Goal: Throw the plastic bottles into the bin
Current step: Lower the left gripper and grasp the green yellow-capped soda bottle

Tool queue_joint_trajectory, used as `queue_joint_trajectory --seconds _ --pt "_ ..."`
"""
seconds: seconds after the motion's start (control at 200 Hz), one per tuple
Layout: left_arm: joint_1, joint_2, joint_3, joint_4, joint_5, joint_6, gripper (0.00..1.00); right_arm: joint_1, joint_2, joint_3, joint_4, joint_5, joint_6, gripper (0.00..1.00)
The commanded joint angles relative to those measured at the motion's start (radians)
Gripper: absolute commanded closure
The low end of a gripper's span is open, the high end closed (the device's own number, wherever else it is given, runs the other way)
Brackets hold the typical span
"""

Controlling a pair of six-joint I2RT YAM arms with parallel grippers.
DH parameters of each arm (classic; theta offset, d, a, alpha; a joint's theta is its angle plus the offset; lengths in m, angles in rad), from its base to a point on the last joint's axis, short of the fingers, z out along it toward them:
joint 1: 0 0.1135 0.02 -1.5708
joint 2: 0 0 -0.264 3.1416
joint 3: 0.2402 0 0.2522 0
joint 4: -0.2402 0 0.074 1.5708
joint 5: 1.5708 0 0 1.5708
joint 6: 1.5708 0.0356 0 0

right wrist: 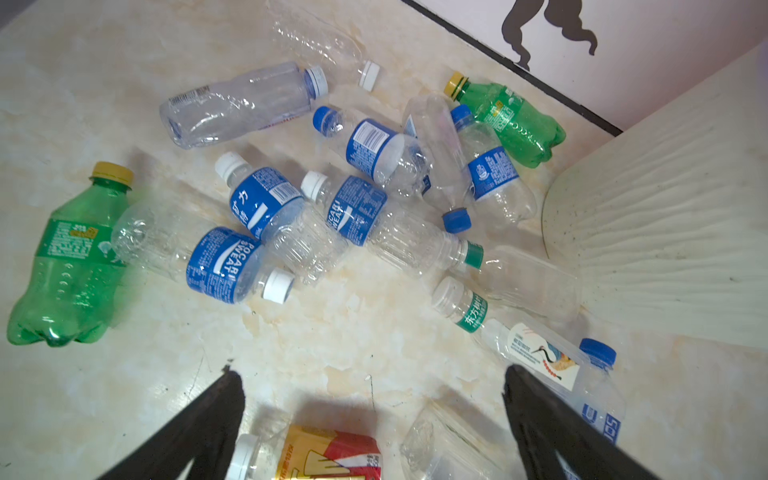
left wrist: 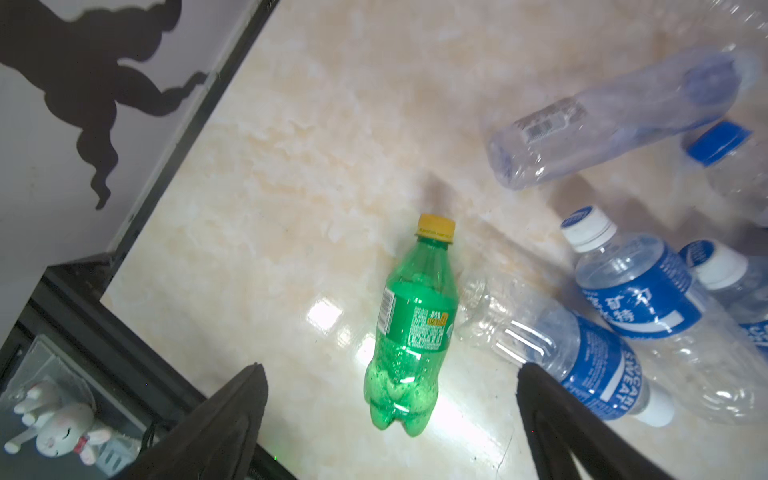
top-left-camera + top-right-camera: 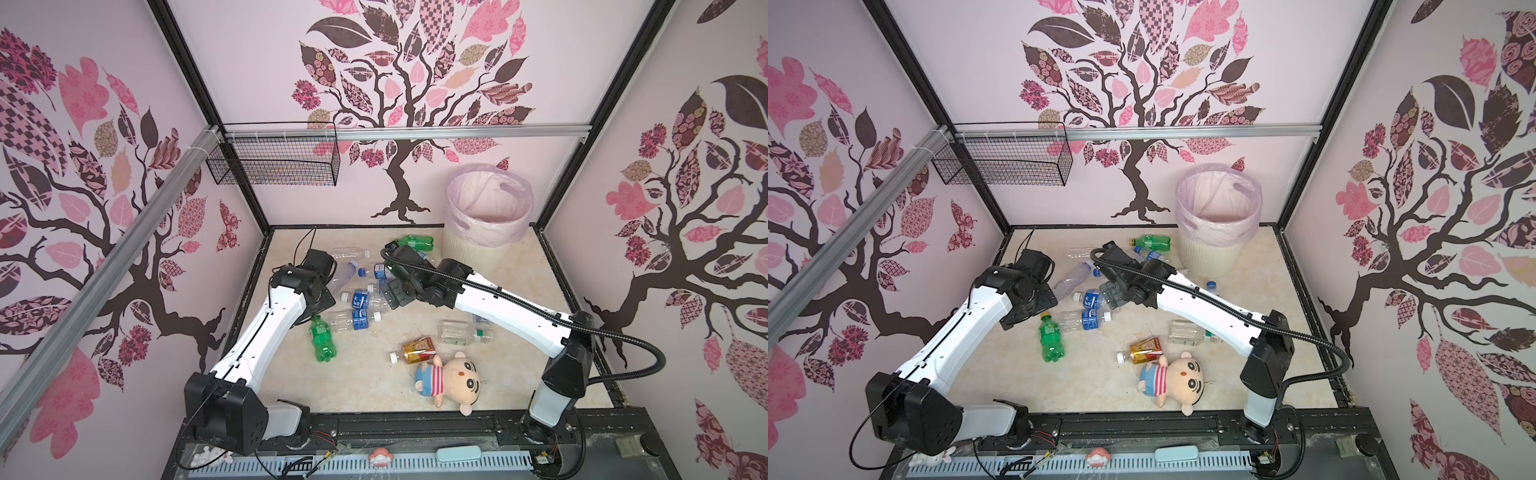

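The nearer green bottle [image 3: 323, 340] is a long way from the bin. Next, I take hold of its label [image 2: 419, 321] with my left gripper and hold out the yellow cap to my right gripper.
Several plastic bottles lie scattered on the marble-look floor: clear ones with blue labels [image 3: 360, 299] [image 1: 266, 208], a green one [image 3: 322, 338] [image 2: 411, 328], another green one [image 3: 413, 242] near the bin, and an amber one [image 3: 417, 349] [image 1: 328, 453]. The cream ribbed bin [image 3: 469, 247] [image 3: 1208, 257] with a pink liner stands at the back right. My left gripper [image 2: 390, 366] hangs open above the nearer green bottle, holding nothing. My right gripper [image 1: 370, 370] [image 3: 390, 296] is open over bare floor beside the blue-labelled pile, its fingers empty.
A plush doll in a striped shirt [image 3: 451, 382] lies at the front, next to the amber bottle. A black wire basket [image 3: 274, 160] hangs on the back rail at the left. Patterned walls close in three sides.
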Motion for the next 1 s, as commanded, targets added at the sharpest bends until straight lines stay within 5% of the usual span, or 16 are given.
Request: queue_joint_trajectory --seconds 0.0,0.35,0.615,0.995 --pt "0.005 -0.034 -0.071 -0.019 0.072 -0.009 0.03 0.027 -0.083 -0.038 0.030 0.038 0.047 0.00" --pt "0.013 -0.080 -0.270 0.151 0.211 0.076 0.04 0.026 -0.197 -0.178 0.108 -0.098 0.135 0.01" --pt "0.015 -0.041 -0.333 0.256 0.249 0.097 0.09 0.025 -0.183 -0.177 0.072 -0.068 0.093 0.01" --pt "0.069 0.046 -0.372 0.341 0.288 0.132 0.28 0.026 -0.160 -0.175 0.066 -0.049 0.095 0.00"
